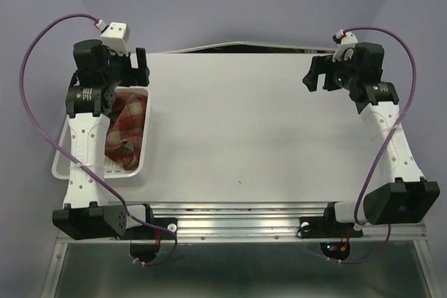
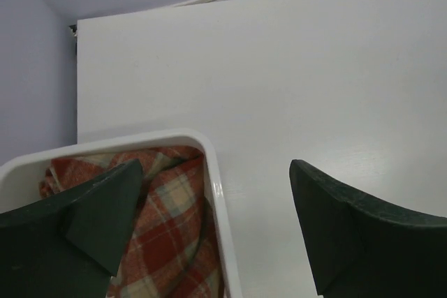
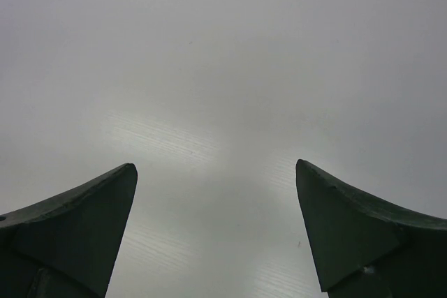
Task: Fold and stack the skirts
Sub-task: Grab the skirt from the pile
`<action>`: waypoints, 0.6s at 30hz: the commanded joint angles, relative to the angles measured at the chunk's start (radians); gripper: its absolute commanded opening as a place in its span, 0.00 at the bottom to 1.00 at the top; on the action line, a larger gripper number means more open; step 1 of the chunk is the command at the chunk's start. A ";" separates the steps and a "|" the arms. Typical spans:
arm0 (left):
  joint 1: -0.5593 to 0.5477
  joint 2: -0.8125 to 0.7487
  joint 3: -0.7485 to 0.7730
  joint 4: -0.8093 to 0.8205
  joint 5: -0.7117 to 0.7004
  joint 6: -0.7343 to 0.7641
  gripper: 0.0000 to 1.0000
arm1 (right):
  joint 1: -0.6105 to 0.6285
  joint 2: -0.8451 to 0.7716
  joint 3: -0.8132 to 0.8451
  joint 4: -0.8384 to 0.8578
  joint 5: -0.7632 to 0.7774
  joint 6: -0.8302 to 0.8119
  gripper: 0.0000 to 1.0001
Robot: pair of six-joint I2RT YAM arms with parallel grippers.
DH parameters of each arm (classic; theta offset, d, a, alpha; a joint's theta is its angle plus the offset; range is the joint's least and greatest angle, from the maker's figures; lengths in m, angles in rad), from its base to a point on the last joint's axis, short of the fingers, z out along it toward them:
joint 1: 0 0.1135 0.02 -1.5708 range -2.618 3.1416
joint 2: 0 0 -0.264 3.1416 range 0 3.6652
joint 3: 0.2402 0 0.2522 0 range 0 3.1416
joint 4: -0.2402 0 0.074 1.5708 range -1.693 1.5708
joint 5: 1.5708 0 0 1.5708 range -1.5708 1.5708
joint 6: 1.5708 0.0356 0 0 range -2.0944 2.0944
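Note:
I should keep moving my left gripper down into the basket until it closes on a fold (image 1: pixel 126 122), because its fingers are open and the plaid skirt (image 1: pixel 127 139) lies uncovered.
A red, maroon and cream plaid skirt (image 1: pixel 127 125) lies bunched in the white plastic basket (image 1: pixel 142 164) at the table's left; it also shows in the left wrist view (image 2: pixel 164 221). My left gripper (image 1: pixel 142 68) is open and empty, hovering over the basket's far right corner (image 2: pixel 199 141); one finger is above the skirt, the other above bare table. My right gripper (image 1: pixel 316 75) is open and empty above the far right of the table, with only bare tabletop between its fingers (image 3: pixel 335 221).
The white table (image 1: pixel 251 130) spreads between the arms. Its far edge (image 2: pixel 209 5) meets a lilac wall and a dark gap. A metal rail (image 1: pixel 237 218) runs along the near edge. Purple cables (image 1: pixel 31 54) loop from both wrists.

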 commanded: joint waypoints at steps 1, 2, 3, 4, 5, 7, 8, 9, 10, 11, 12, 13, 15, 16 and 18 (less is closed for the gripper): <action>0.113 -0.045 -0.055 0.002 0.043 -0.022 0.98 | 0.000 0.004 0.015 0.003 -0.036 -0.008 1.00; 0.145 -0.042 -0.069 -0.012 0.059 -0.022 0.98 | 0.000 0.007 0.017 -0.001 -0.039 -0.006 1.00; 0.179 -0.036 -0.083 -0.033 0.073 -0.024 0.98 | 0.000 0.012 0.017 -0.002 -0.042 -0.008 1.00; 0.256 -0.017 -0.112 -0.046 0.083 -0.019 0.98 | 0.000 0.015 0.017 -0.007 -0.049 -0.009 1.00; 0.301 -0.005 -0.124 -0.058 0.102 -0.011 0.98 | 0.000 0.027 0.018 -0.011 -0.056 -0.009 1.00; 0.393 0.029 -0.132 -0.110 0.192 0.039 0.98 | 0.000 0.039 0.023 -0.022 -0.069 -0.011 1.00; 0.436 0.067 -0.125 -0.135 0.227 0.067 0.98 | 0.000 0.046 0.024 -0.033 -0.074 -0.012 1.00; 0.494 0.087 -0.118 -0.168 0.256 0.088 0.98 | 0.000 0.052 0.024 -0.036 -0.077 -0.012 1.00; 0.512 0.114 -0.114 -0.182 0.266 0.140 0.98 | 0.000 0.053 0.021 -0.034 -0.082 -0.011 1.00; 0.523 0.125 -0.114 -0.193 0.271 0.165 0.98 | 0.000 0.055 0.018 -0.031 -0.082 -0.011 1.00; 0.529 0.135 -0.115 -0.210 0.268 0.188 0.98 | 0.000 0.056 0.009 -0.030 -0.088 -0.009 1.00; 0.529 0.147 -0.120 -0.214 0.264 0.223 0.99 | 0.000 0.058 0.007 -0.028 -0.089 -0.009 1.00; 0.529 0.158 -0.127 -0.218 0.248 0.245 0.99 | 0.000 0.064 0.004 -0.028 -0.094 -0.009 1.00; 0.529 0.170 -0.135 -0.218 0.240 0.257 0.99 | 0.000 0.069 0.003 -0.031 -0.097 -0.011 1.00; 0.529 0.178 -0.150 -0.210 0.214 0.263 0.99 | 0.000 0.073 0.003 -0.036 -0.097 -0.012 1.00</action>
